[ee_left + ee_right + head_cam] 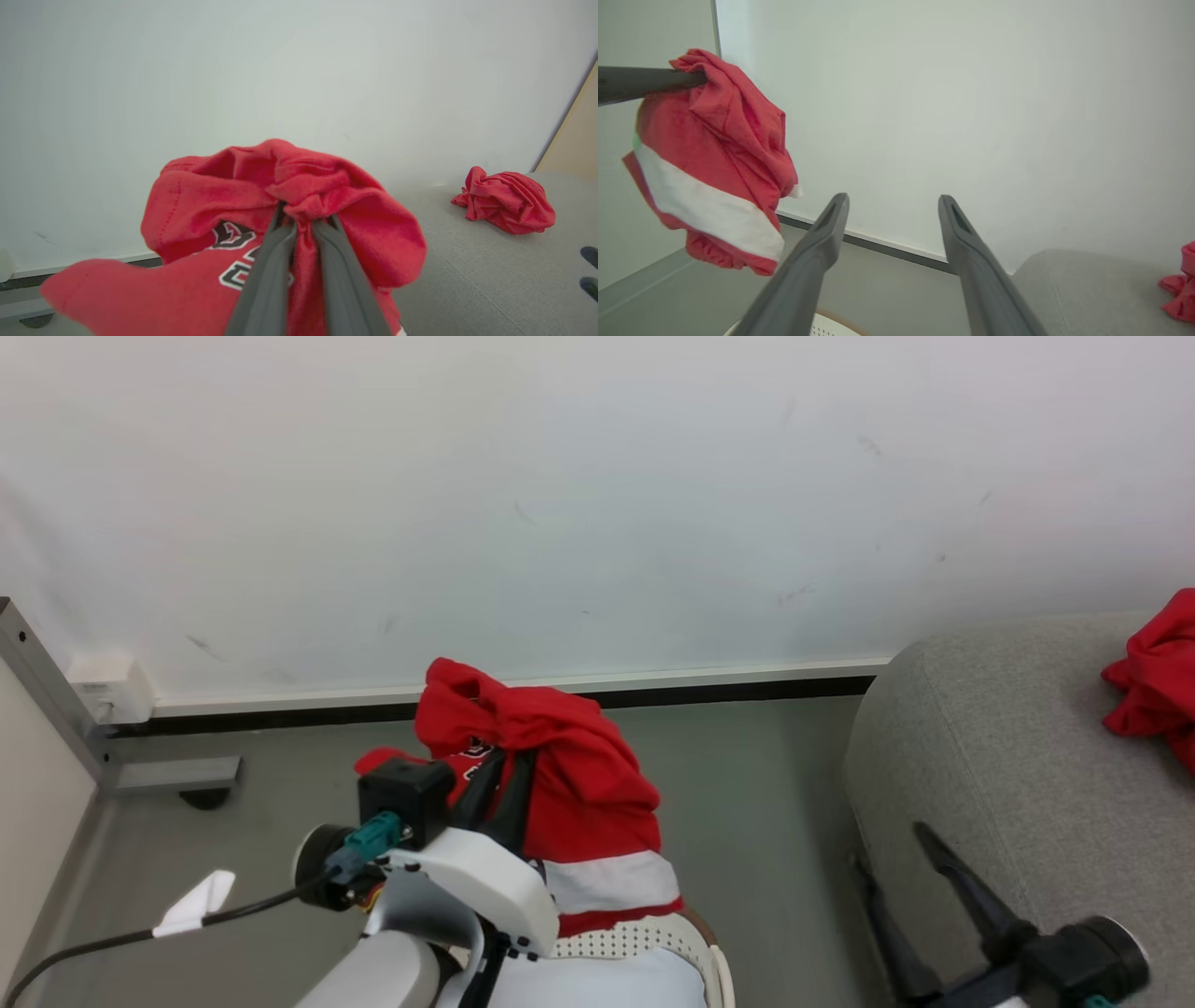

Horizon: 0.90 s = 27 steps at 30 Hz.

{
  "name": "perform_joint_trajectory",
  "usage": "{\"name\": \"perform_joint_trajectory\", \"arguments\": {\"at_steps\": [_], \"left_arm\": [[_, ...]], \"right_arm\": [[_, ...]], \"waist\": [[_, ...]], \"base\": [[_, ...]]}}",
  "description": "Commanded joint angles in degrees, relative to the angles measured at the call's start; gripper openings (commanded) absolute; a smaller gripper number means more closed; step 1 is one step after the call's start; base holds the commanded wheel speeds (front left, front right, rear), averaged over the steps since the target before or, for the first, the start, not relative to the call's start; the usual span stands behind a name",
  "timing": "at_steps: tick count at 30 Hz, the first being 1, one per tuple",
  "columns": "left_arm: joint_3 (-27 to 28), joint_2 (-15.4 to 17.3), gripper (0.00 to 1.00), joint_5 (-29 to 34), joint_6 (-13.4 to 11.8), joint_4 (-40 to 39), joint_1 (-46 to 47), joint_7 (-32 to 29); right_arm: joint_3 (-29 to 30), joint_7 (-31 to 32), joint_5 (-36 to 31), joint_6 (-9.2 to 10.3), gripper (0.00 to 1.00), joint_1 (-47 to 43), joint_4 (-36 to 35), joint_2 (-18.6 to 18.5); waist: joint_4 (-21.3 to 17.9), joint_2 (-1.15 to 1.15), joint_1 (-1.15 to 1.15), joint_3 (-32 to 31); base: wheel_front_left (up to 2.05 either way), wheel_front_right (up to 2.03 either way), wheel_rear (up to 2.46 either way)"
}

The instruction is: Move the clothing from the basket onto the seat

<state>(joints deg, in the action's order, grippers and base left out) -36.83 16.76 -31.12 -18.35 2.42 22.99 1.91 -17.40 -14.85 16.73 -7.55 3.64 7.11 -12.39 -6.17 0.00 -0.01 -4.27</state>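
The bright red jersey [583,795] will stay bunched when the robot carries it to the seat, because thick folds double over the gathered top [500,719].
A bright red jersey [569,775] with a white band and white-edged lettering hangs bunched in the air over the basket [653,938]. My left gripper [499,761] is shut on its gathered top [303,205]. In the right wrist view the same jersey [714,163] dangles at the left. A second red garment [1153,677] lies crumpled on the grey seat [980,756], and it also appears in the left wrist view [507,205]. My right gripper [892,863] stands open beside the seat's front edge, with nothing between its fingers [822,242].
White cloth [597,985] lies inside the basket beneath the jersey. A white wall with a dark baseboard [747,689] runs behind. A grey metal leg and foot [168,773] stand at the left on the grey floor. A cable with a white tag [196,901] trails from my left wrist.
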Motion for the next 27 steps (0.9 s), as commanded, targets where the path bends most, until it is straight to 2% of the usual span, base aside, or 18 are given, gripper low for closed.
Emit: {"name": "perform_joint_trajectory", "arguments": {"at_steps": [1,6,11,16,22,23,24,25,27], "left_arm": [[-0.1,0.2,0.00,0.9,-0.3,-0.7,-0.3,-0.3],[-1.6,-0.6,0.00,1.2,-0.2,-2.4,0.8,-1.4],[-3.9,-1.8,0.00,1.8,0.8,-2.2,1.9,-2.3],[-6.7,-4.2,0.00,1.7,2.4,-1.2,2.6,-2.7],[-10.0,-7.6,0.00,0.8,4.6,1.0,2.8,-2.5],[-10.5,-8.0,0.00,0.6,4.8,1.4,2.8,-2.3],[-10.8,-8.4,0.00,0.5,5.0,1.7,2.9,-2.2],[-10.9,-8.7,0.00,0.5,5.2,2.1,3.0,-2.1],[-11.2,-8.8,0.00,0.5,5.3,2.7,3.2,-2.2]], "right_arm": [[-1.3,0.2,0.6,0.13,1.00,1.1,-0.3,-0.7],[-12.3,2.2,3.6,0.13,1.00,7.3,-1.1,-4.1],[-20.4,3.4,7.0,0.14,1.00,14.0,0.5,-5.6],[-26.2,4.1,9.3,0.14,1.00,19.6,5.1,-4.5],[-30.4,4.6,14.5,0.13,1.00,22.7,12.1,-0.5],[-30.8,4.4,15.4,0.13,0.88,23.0,13.2,0.2],[-30.6,4.0,16.4,0.14,0.17,23.4,14.2,0.9],[-30.7,3.7,17.2,0.13,0.00,23.7,15.0,1.3],[-31.3,3.2,18.4,0.14,0.00,23.9,16.3,1.9]], "waist": [[0.1,0.00,0.01,0.1],[0.4,0.00,0.01,0.3],[1.2,0.00,0.01,0.6],[2.3,0.00,0.01,0.7],[3.7,0.00,0.01,0.6],[3.9,0.00,0.01,0.6],[4.2,0.00,0.01,0.5],[4.3,0.00,0.01,0.5],[4.6,0.00,0.01,0.5]], "base": [[0.00,0.00,0.00],[0.00,0.00,0.00],[0.00,0.00,0.00],[0.00,0.00,0.00],[0.00,0.00,0.00],[0.00,0.00,0.00],[0.00,0.00,0.00],[0.00,0.00,0.00],[0.00,0.00,0.00]]}}
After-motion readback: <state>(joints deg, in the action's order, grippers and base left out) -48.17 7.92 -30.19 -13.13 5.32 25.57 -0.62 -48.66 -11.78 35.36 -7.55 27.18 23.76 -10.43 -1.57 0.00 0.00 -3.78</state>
